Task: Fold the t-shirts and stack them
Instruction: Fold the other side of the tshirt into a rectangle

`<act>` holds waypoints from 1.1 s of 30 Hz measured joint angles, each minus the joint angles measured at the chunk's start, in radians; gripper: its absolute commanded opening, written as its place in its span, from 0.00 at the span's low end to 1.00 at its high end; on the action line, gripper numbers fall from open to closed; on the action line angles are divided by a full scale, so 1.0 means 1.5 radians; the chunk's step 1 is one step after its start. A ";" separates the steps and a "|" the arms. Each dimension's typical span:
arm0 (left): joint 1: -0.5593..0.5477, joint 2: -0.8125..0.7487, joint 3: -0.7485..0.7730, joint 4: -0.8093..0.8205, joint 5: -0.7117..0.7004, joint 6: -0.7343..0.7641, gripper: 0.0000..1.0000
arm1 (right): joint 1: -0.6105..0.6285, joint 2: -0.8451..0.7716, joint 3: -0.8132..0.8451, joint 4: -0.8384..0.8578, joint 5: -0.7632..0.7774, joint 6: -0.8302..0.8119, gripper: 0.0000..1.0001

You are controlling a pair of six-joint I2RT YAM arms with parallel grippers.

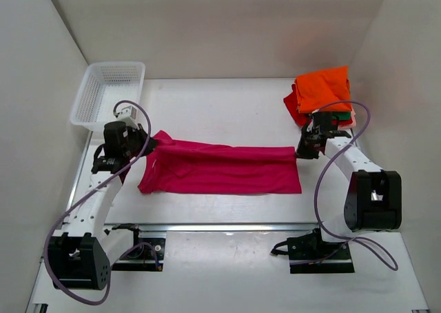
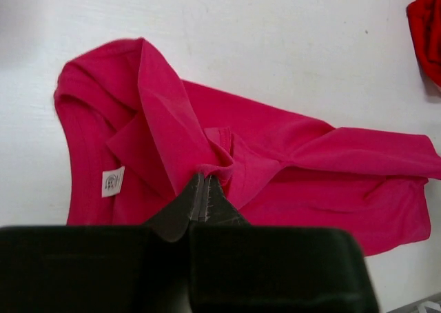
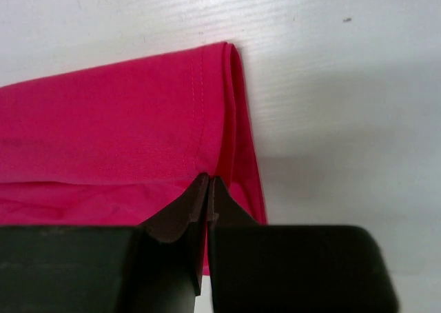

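My left gripper is far from the hem [image 1: 298,176] of the magenta-pink t-shirt, which lies crosswise. My left gripper should swing the t-shirt's collar end [image 1: 154,169] to the back before folding.
The magenta-pink t-shirt [image 1: 220,168] lies stretched across the table between both arms. My left gripper [image 1: 146,146] is shut on its bunched collar end [image 2: 207,168], beside a white neck label [image 2: 113,182]. My right gripper [image 1: 300,152] is shut on the hem edge [image 3: 207,172] at the shirt's right end. A stack of folded shirts sits at the back right, with the orange one [image 1: 324,89] on top, a red one [image 1: 295,109] under it, and a sliver of green [image 1: 341,114]. The red one also shows in the left wrist view [image 2: 427,30].
A white plastic mesh basket [image 1: 110,92] stands at the back left, just behind the left arm. White walls close in the table on the left, back and right. A metal rail [image 1: 227,226] runs along the near edge.
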 measured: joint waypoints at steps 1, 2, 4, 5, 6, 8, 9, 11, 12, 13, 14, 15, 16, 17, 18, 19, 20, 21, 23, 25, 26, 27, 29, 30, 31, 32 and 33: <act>-0.001 -0.009 -0.008 -0.004 -0.002 -0.002 0.03 | 0.000 -0.005 -0.006 0.000 0.000 -0.001 0.00; -0.003 -0.020 -0.021 -0.004 -0.002 -0.006 0.03 | 0.000 -0.009 -0.012 -0.001 -0.001 -0.001 0.00; -0.011 -0.041 -0.045 -0.006 -0.005 -0.015 0.03 | 0.000 -0.016 -0.020 -0.002 -0.001 -0.003 0.00; -0.019 -0.053 -0.058 -0.007 -0.007 -0.020 0.03 | -0.003 -0.018 -0.024 -0.003 -0.001 -0.004 0.00; -0.025 -0.064 -0.070 -0.008 -0.009 -0.024 0.03 | -0.006 -0.019 -0.026 -0.004 -0.003 -0.005 0.00; -0.036 -0.084 -0.089 -0.013 -0.011 -0.032 0.03 | -0.016 -0.020 -0.028 -0.007 -0.003 -0.009 0.00; -0.041 -0.094 -0.096 -0.016 -0.012 -0.035 0.02 | -0.021 -0.020 -0.028 -0.008 -0.003 -0.010 0.00; -0.045 -0.115 -0.108 -0.020 -0.014 -0.042 0.01 | -0.026 -0.020 -0.028 -0.009 -0.003 -0.012 0.00; -0.046 -0.126 -0.114 -0.021 -0.015 -0.045 0.01 | -0.028 -0.020 -0.029 -0.009 -0.003 -0.013 0.00; -0.049 -0.136 -0.119 -0.025 -0.016 -0.047 0.00 | -0.030 -0.020 -0.030 -0.009 -0.003 -0.014 0.00; -0.051 -0.149 -0.125 -0.028 -0.018 -0.051 0.00 | -0.030 -0.020 -0.032 -0.009 -0.003 -0.014 0.00; -0.054 -0.160 -0.129 -0.032 -0.018 -0.054 0.00 | -0.030 -0.019 -0.034 -0.009 -0.003 -0.014 0.00; -0.060 -0.173 -0.133 -0.034 -0.019 -0.056 0.00 | -0.030 -0.019 -0.035 -0.010 -0.003 -0.014 0.00; -0.065 -0.186 -0.136 -0.038 -0.019 -0.058 0.00 | -0.029 -0.016 -0.036 -0.010 -0.003 -0.014 0.00; -0.069 -0.198 -0.137 -0.044 -0.018 -0.060 0.00 | -0.029 -0.014 -0.036 -0.010 -0.003 -0.014 0.00; -0.072 -0.207 -0.137 -0.046 -0.018 -0.060 0.00 | -0.028 -0.012 -0.036 -0.010 -0.003 -0.014 0.00; -0.076 -0.216 -0.137 -0.048 -0.017 -0.060 0.00 | -0.028 -0.011 -0.036 -0.010 -0.003 -0.014 0.00; -0.078 -0.222 -0.136 -0.051 -0.017 -0.060 0.00 | -0.028 -0.010 -0.036 -0.010 -0.002 -0.014 0.00; -0.083 -0.227 -0.135 -0.059 -0.014 -0.060 0.00 | -0.027 -0.006 -0.036 -0.009 -0.002 -0.014 0.00; -0.086 -0.228 -0.135 -0.073 -0.013 -0.063 0.00 | -0.024 -0.001 -0.036 -0.010 -0.002 -0.014 0.00; -0.089 -0.230 -0.135 -0.081 -0.013 -0.066 0.00 | -0.024 0.002 -0.036 -0.010 -0.002 -0.014 0.00; -0.092 -0.233 -0.136 -0.087 -0.013 -0.069 0.00 | -0.024 0.003 -0.036 -0.010 -0.002 -0.014 0.00; -0.099 -0.245 -0.142 -0.095 -0.013 -0.078 0.00 | -0.024 0.005 -0.036 -0.009 -0.002 -0.014 0.00; -0.102 -0.255 -0.148 -0.098 -0.013 -0.084 0.02 | -0.024 0.006 -0.036 -0.009 -0.002 -0.014 0.00; -0.106 -0.265 -0.156 -0.106 -0.013 -0.090 0.16 | -0.024 0.009 -0.036 -0.009 -0.001 -0.014 0.00; -0.109 -0.275 -0.165 -0.113 -0.013 -0.094 0.25 | -0.022 0.011 -0.036 -0.009 -0.001 -0.015 0.04; -0.110 -0.285 -0.175 -0.121 -0.013 -0.100 0.36 | -0.021 0.015 -0.036 -0.009 -0.001 -0.016 0.14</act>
